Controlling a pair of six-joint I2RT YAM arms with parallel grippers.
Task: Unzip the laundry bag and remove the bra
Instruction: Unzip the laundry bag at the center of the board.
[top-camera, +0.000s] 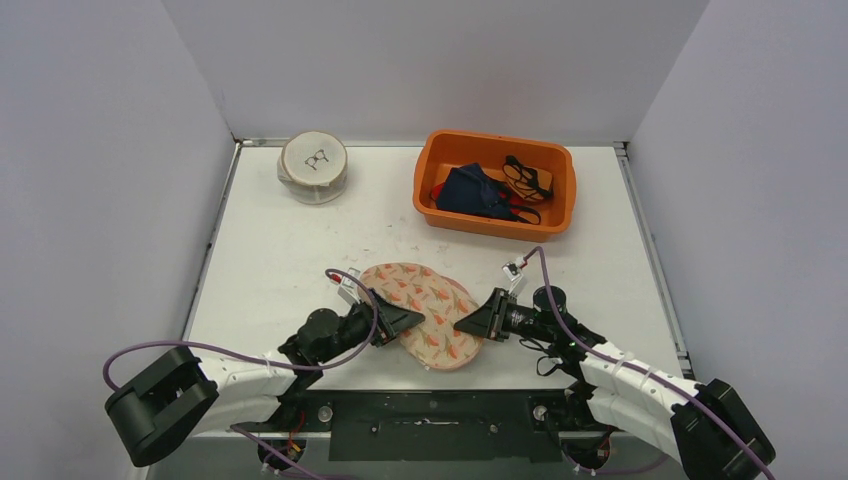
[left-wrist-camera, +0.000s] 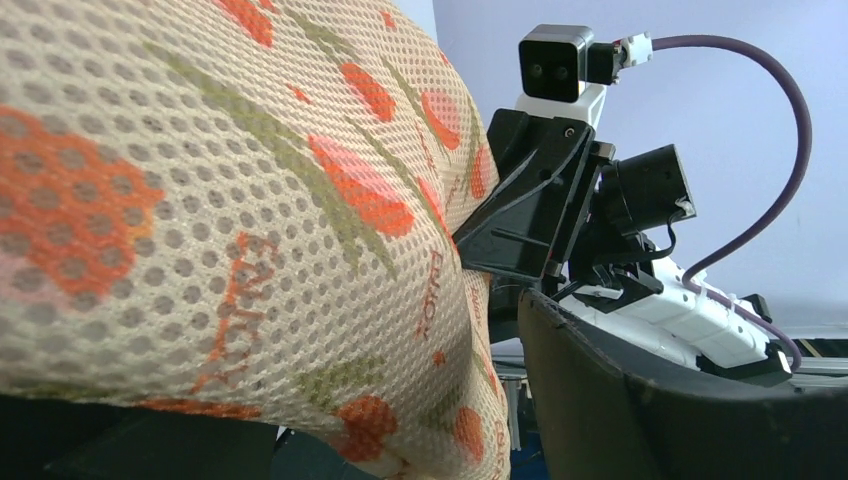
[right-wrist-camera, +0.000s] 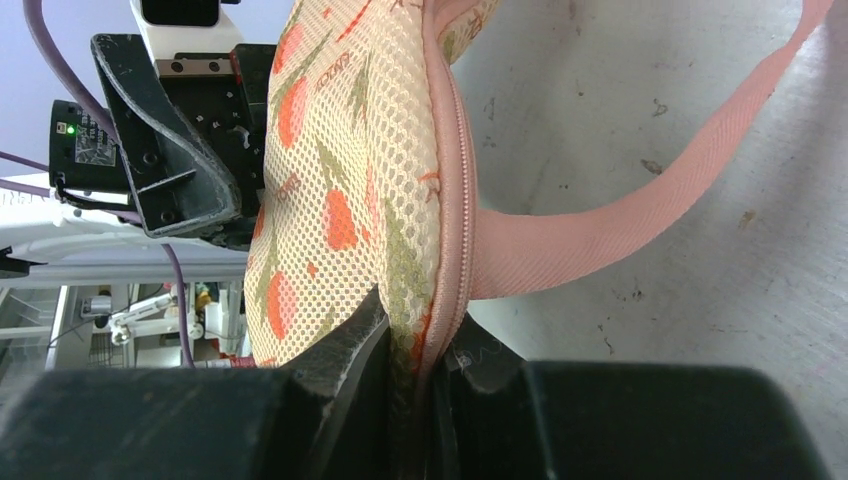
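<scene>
I should open my right gripper, which is pinching the laundry bag's zippered edge (right-wrist-camera: 454, 275), and take the zipper pull with it while my left gripper turns the bag and keeps it steady.
The laundry bag (top-camera: 430, 300), cream mesh with orange and green prints, is held near the table's front edge between both grippers. My left gripper (top-camera: 408, 320) has the bag's left side (left-wrist-camera: 250, 200) between its fingers; a thin gap shows beside the right finger (left-wrist-camera: 620, 400). My right gripper (top-camera: 470, 325) is shut on the bag's zippered edge (right-wrist-camera: 415, 350). The pink zipper (right-wrist-camera: 452, 200) runs along the seam and looks closed. A pink strap (right-wrist-camera: 620, 220) trails over the table. The bra is hidden.
An orange bin (top-camera: 560, 160) with dark clothing stands at the back right. A round white container (top-camera: 314, 167) with a glasses drawing on its lid stands at the back left. White walls enclose the table.
</scene>
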